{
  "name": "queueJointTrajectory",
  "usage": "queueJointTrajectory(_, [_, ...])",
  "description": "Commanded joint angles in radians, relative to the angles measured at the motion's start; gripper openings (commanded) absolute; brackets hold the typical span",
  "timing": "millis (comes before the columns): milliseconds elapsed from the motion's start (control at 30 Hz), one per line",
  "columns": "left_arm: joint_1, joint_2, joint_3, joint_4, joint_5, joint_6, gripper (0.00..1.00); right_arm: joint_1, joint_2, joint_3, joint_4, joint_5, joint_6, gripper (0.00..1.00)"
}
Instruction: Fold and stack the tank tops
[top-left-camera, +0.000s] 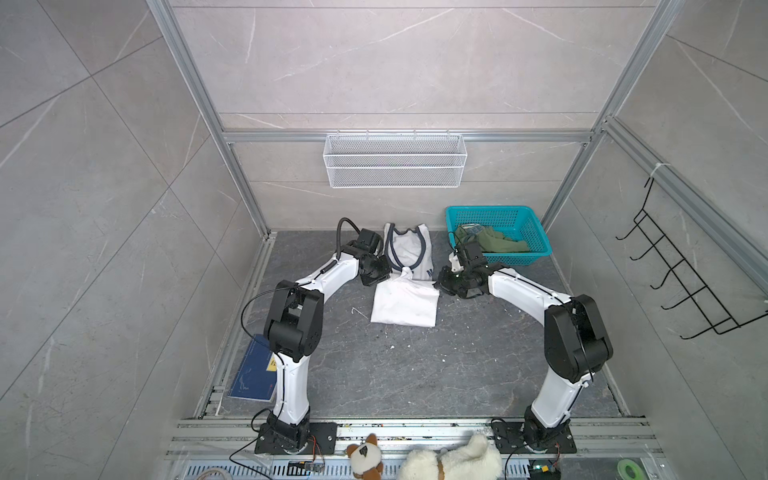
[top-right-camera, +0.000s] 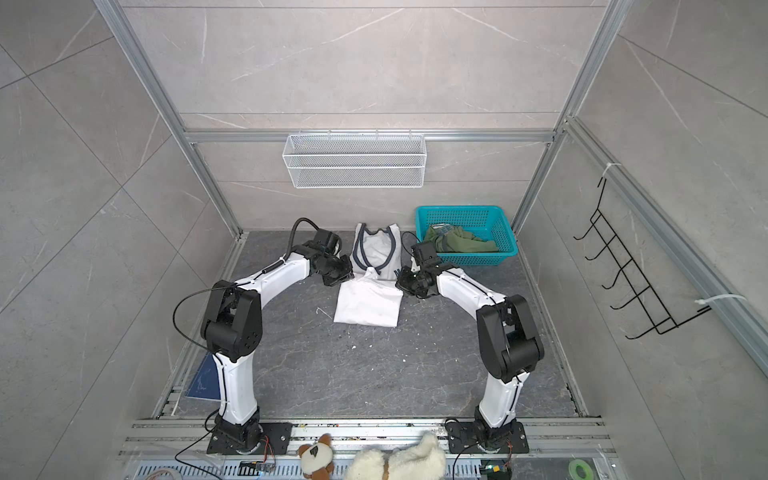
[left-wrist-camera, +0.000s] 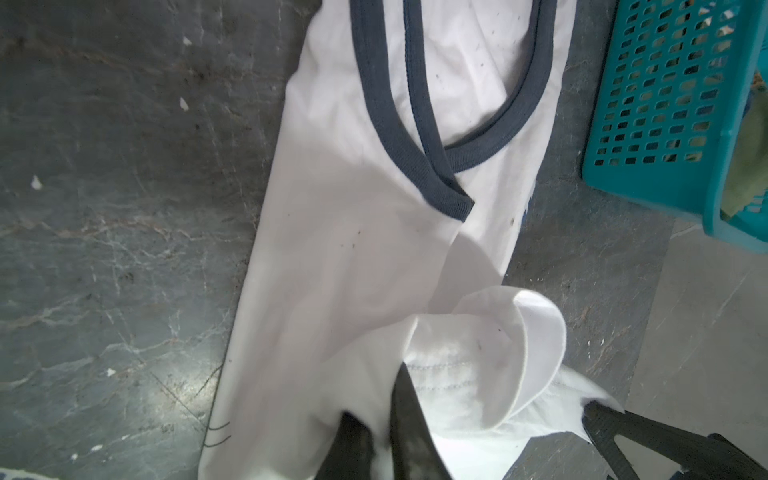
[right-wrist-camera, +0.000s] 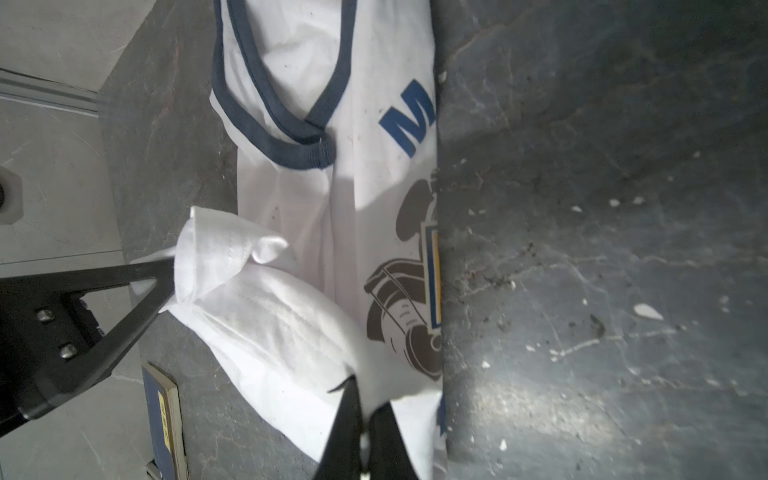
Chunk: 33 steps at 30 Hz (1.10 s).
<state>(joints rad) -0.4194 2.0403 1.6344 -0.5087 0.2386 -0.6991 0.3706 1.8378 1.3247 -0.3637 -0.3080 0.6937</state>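
Observation:
The hem's corners (top-left-camera: 435, 286) are in line with the white tank top's side edges, so the robot's right gripper should keep going toward the navy neckline (top-left-camera: 411, 268) and let go beside it.
The white tank top (top-left-camera: 405, 303) (top-right-camera: 369, 305) with navy trim lies on the dark table, narrowed lengthwise, straps toward the back wall. Its lower part is lifted and doubled over toward the straps. My left gripper (top-left-camera: 384, 274) (left-wrist-camera: 374, 392) is shut on the hem's left corner, cloth pinched between its fingers. On the right corner of the same hem my right gripper (top-left-camera: 440, 280) (right-wrist-camera: 369, 392) is shut. A letter M and a cartoon print (right-wrist-camera: 411, 291) show along the shirt's edge. The olive green tank top (top-left-camera: 494, 243) (top-right-camera: 461, 241) lies crumpled in the teal basket (top-left-camera: 538, 247).
The teal basket (left-wrist-camera: 665, 104) stands close to the right of the white shirt at the back. A blue book (top-left-camera: 251, 374) lies at the left table edge. Plush toys (top-left-camera: 453, 459) sit on the front rail. A white wire basket (top-left-camera: 395, 160) hangs on the back wall.

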Motion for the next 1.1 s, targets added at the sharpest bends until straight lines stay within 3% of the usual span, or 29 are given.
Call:
queueJointTrajectory(0, [0.022,0.03,0.072,-0.006,-0.007,0.037,0.1,-0.005,0.051,0.076,0.002,-0.013,-0.03,0.07])
queueJointTrajectory(267, [0.031,0.141,0.181,-0.016,0.017,0.055,0.11,-0.016,0.135,0.152,-0.018,0.018,-0.041,0.08])
queueJointTrajectory(767, [0.052,0.226,0.269,-0.032,-0.014,0.061,0.15,-0.031,0.251,0.26,-0.038,0.023,-0.062,0.12])
queueJointTrajectory(867, [0.053,0.249,0.298,-0.051,-0.012,0.056,0.2,-0.032,0.271,0.279,-0.04,0.026,-0.065,0.16])
queueJointTrajectory(1067, [0.056,0.229,0.295,-0.083,-0.055,0.049,0.43,-0.037,0.282,0.329,-0.077,0.043,-0.096,0.48])
